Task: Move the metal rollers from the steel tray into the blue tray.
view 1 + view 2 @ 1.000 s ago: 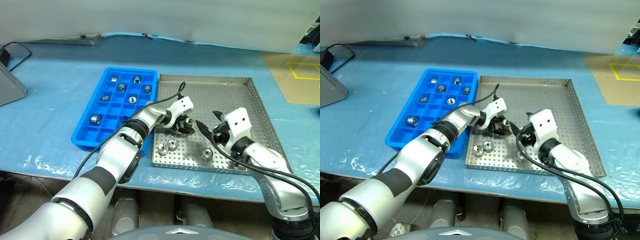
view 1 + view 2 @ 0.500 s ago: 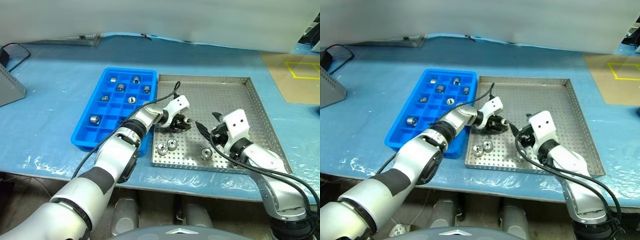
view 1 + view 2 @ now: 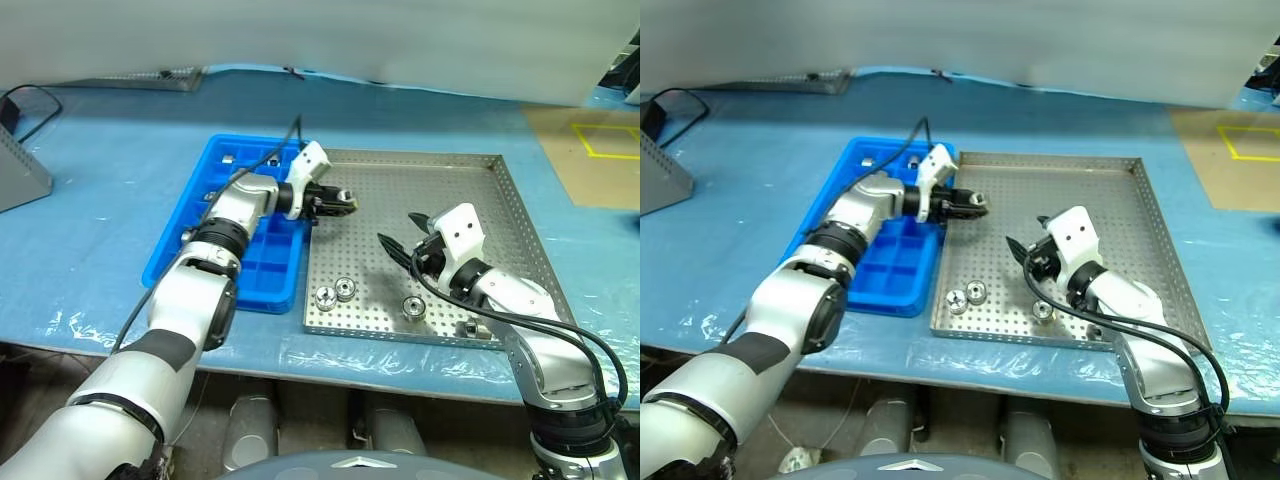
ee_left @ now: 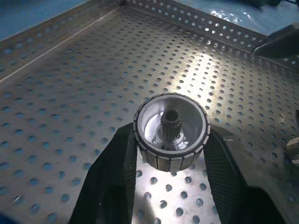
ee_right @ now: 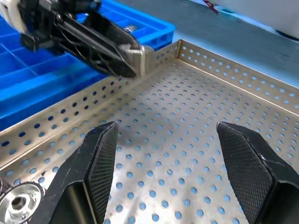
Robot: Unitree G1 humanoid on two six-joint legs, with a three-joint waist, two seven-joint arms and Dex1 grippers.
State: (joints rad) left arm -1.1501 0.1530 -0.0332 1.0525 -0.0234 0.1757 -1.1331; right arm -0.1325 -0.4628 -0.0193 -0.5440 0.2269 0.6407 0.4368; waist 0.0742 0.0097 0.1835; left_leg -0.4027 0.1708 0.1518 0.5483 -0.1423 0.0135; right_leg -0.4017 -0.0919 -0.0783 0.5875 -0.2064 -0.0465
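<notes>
The fingers of my left gripper hold the metal roller's side (image 4: pixel 171 161), clear of the steel tray, so I should keep carrying it until it hangs over an empty blue tray compartment (image 3: pixel 262 244).
My left gripper (image 3: pixel 343 203) is shut on a metal roller (image 4: pixel 171 132), a ribbed silver ring with a dark centre. It holds the roller above the steel tray (image 3: pixel 455 180), close to the rim that borders the blue tray (image 3: pixel 262 268). Four more metal rollers (image 3: pixel 324 297) (image 3: pixel 345 288) (image 3: pixel 413 306) lie near the steel tray's front edge. The left arm hides most of the blue tray's compartments, and two rollers (image 3: pixel 228 157) show at its far end. My right gripper (image 3: pixel 400 235) hovers open over the middle of the steel tray with nothing between its fingers (image 5: pixel 100 163).
Both trays sit side by side on a table under blue plastic sheeting. A grey metal object (image 3: pixel 15 175) and a black cable (image 3: pixel 25 98) lie at the far left. A brown surface with yellow tape (image 3: pixel 600 140) lies at the right.
My left gripper closed on a roller on the steel tray floor, then lifted it up and left toward the blue tray. The right gripper has stayed open about where it was.
</notes>
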